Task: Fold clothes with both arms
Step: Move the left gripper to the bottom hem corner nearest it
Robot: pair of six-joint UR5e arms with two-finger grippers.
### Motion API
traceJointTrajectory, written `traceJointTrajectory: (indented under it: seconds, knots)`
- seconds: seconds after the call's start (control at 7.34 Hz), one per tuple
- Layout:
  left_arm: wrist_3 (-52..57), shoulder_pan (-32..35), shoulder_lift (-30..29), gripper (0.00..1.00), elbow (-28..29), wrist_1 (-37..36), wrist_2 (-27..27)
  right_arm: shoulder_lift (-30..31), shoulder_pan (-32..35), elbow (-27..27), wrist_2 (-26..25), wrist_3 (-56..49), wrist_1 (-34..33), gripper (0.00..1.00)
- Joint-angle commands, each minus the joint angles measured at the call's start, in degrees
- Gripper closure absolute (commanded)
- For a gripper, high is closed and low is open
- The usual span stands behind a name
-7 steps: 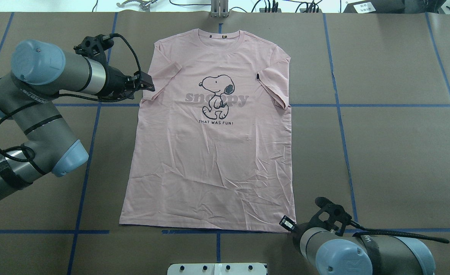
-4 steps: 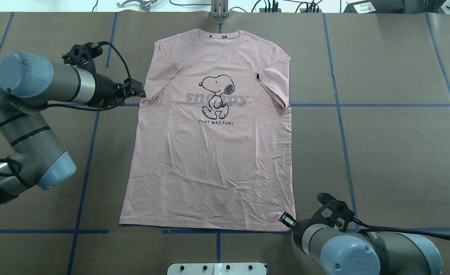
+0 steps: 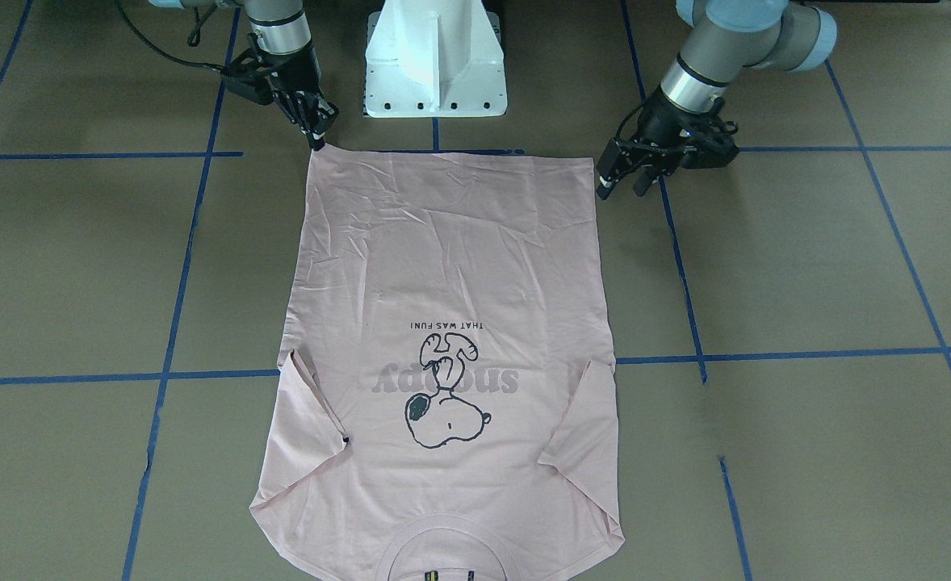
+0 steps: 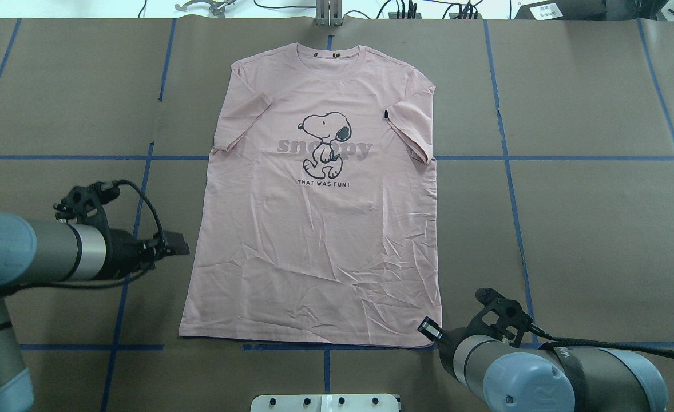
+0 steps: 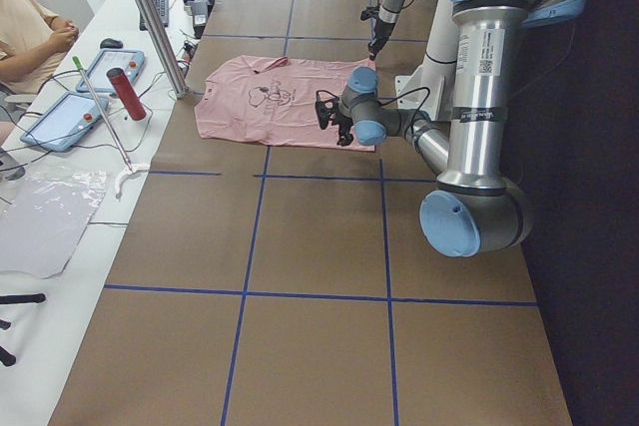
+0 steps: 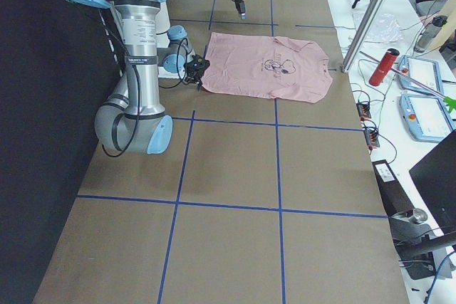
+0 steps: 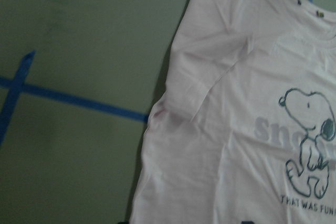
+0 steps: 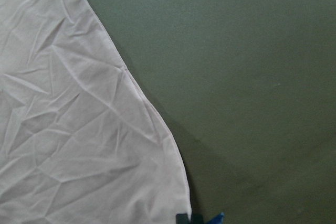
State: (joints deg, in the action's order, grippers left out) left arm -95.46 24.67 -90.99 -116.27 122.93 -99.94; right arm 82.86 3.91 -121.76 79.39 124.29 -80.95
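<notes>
The sleeves (image 3: pixel 299 426) are turned inward, so the hem (image 3: pixel 458 156) will fold over the sleeves and Snoopy and stop before the collar when the robot carries it across.
The pale pink Snoopy T-shirt (image 4: pixel 314 229) lies flat and face up on the brown table, collar far from me; it also shows in the front view (image 3: pixel 451 266). My left gripper (image 4: pixel 181 250) is open and empty just off the shirt's left edge, level with its lower half; the front view (image 3: pixel 619 187) shows its fingers spread. My right gripper (image 4: pixel 428 331) is shut, with its tip at the shirt's near right hem corner (image 3: pixel 315 144). The right wrist view shows that corner (image 8: pixel 178 203) at the fingertips. I cannot tell whether cloth is pinched.
The white pedestal base (image 3: pixel 435 64) stands at the table's near edge. Blue tape lines (image 4: pixel 543 157) cross the brown cover. Along the far edge are a metal post (image 5: pixel 150 17), a red bottle (image 5: pixel 125 92), tablets and a seated person (image 5: pixel 30 37).
My left arm has drawn back from the shirt's left sleeve to beside its lower left edge, nearer my base. The right gripper has barely moved. The shirt lies as before.
</notes>
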Motion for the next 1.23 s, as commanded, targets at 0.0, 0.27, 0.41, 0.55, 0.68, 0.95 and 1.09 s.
traceJointTrajectory:
  seconds: [0.0,0.27,0.41,0.55,0.68,0.95,1.09]
  knots:
    - [-8.5,-10.9,1.3,0.21,-0.4,-3.4,6.7,0.0,0.1,-0.1,0.0,0.0,0.0,1.0]
    - [-8.6,-12.6,0.9,0.22,0.3,-4.1,8.4,0.0,0.0,-0.1,-0.1,0.0,0.0,1.0]
    - [-8.6,-12.7,0.5,0.23,0.5,-4.2,8.4,0.0,0.1,-0.1,-0.1,0.0,0.0,1.0]
    - [-8.6,-12.7,0.3,0.26,0.5,-4.3,8.4,0.0,0.1,-0.1,-0.1,0.0,0.0,1.0]
    - [-8.6,-12.7,-0.1,0.29,0.8,-4.3,8.4,0.0,0.1,-0.1,-0.1,0.0,0.0,1.0]
    - [-8.6,-12.7,-0.4,0.37,1.0,-4.4,8.4,0.0,0.1,-0.1,-0.1,0.0,0.0,1.0]
    - [-8.6,-12.8,-0.5,0.39,1.0,-4.6,8.4,0.0,0.1,-0.1,-0.1,0.0,0.0,1.0]
